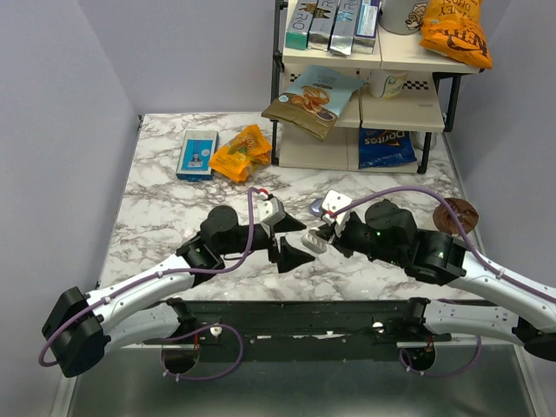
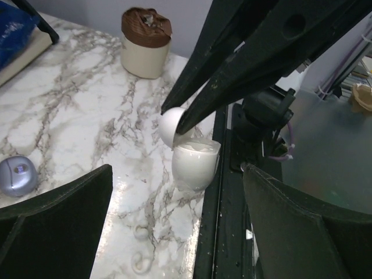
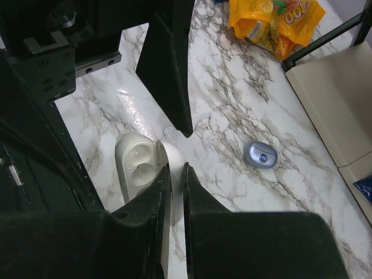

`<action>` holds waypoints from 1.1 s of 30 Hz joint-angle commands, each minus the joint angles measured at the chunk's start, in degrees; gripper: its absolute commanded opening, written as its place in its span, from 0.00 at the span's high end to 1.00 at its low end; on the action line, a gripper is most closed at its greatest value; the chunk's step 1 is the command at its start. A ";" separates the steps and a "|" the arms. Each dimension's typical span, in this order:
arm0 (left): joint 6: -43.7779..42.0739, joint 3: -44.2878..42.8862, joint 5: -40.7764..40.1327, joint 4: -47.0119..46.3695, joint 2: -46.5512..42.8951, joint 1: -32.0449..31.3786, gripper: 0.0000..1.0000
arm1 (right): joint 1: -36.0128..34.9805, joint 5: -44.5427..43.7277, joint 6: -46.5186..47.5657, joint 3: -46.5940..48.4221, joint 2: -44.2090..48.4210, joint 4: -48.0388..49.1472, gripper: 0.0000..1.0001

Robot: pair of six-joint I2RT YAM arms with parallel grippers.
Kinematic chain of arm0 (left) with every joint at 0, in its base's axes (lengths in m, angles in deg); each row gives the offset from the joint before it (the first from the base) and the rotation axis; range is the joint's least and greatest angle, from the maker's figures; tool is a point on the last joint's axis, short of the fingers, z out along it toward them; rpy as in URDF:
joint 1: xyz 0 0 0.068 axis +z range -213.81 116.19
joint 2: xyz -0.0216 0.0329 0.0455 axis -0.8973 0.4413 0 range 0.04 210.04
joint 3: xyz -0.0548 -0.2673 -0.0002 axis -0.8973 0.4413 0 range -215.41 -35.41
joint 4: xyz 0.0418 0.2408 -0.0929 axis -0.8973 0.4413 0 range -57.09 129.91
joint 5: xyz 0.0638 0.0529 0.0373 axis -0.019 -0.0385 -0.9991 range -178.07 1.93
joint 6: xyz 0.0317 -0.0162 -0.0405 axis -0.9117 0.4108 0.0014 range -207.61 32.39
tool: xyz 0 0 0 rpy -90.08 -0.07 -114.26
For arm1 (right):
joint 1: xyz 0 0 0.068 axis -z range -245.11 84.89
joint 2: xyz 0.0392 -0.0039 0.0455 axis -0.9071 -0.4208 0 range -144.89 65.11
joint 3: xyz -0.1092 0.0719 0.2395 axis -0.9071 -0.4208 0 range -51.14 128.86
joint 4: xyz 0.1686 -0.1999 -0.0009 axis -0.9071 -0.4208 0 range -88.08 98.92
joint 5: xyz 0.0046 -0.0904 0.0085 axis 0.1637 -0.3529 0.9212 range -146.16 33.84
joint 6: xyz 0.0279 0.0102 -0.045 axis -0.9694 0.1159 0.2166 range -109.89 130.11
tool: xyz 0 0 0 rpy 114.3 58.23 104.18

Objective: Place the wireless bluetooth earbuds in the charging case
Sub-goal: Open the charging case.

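Next, my left gripper grasps the case's body (image 2: 195,167) to free my right gripper, now closed on the charging case's raised lid (image 3: 173,160), for the earbuds.
A white charging case (image 3: 135,164) is held open in the air above the table, with two empty wells showing. My right gripper (image 3: 177,167) is shut on its raised lid (image 2: 170,125). In the top view the case (image 1: 317,241) sits between both grippers. My left gripper (image 2: 177,171) is open and empty, its fingers to either side of the case and apart from it. Two tiny white earbuds (image 2: 141,232) (image 2: 139,264) lie on the marble just before the case. A closed blue-lilac puck (image 3: 261,154) lies further back, untouched. No purple-lilac buds show.
A brown-lidded cup (image 1: 456,215) stands at the right. An orange snack bag (image 1: 241,152) and a blue box (image 1: 197,154) lie at the back left. A shelf rack (image 1: 365,87) with snacks stands at the back. The black front rail (image 2: 224,203) runs along the table's front edge.
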 commanded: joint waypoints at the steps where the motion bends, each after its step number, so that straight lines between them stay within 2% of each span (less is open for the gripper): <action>1: 0.03 -1.18 6.24 1.03 1.01 0.19 0.04 | -0.61 -0.89 1.45 1.42 -0.37 0.67 0.99; 6: -0.50 -1.88 7.30 1.12 1.71 0.19 0.15 | -0.61 -0.27 1.80 1.95 -0.99 0.40 0.99; 13: 0.64 -1.97 7.21 -1.61 3.21 0.19 0.16 | -0.79 0.16 1.80 1.95 -1.87 0.84 0.99; 20: 0.47 -1.27 6.95 -3.27 3.47 0.19 0.24 | -0.88 1.13 1.45 2.39 -2.40 0.93 0.99; 24: 0.21 -1.18 7.30 -3.54 3.91 0.19 0.32 | -0.96 1.57 1.10 2.57 -2.84 0.93 0.99; 32: 0.03 -0.74 7.91 -4.42 4.61 0.19 0.42 | -1.49 1.48 0.66 2.57 -2.84 0.75 0.99; 33: -0.06 -0.65 8.09 -4.42 4.62 0.19 0.46 | -1.40 1.57 0.66 2.65 -2.84 0.75 0.99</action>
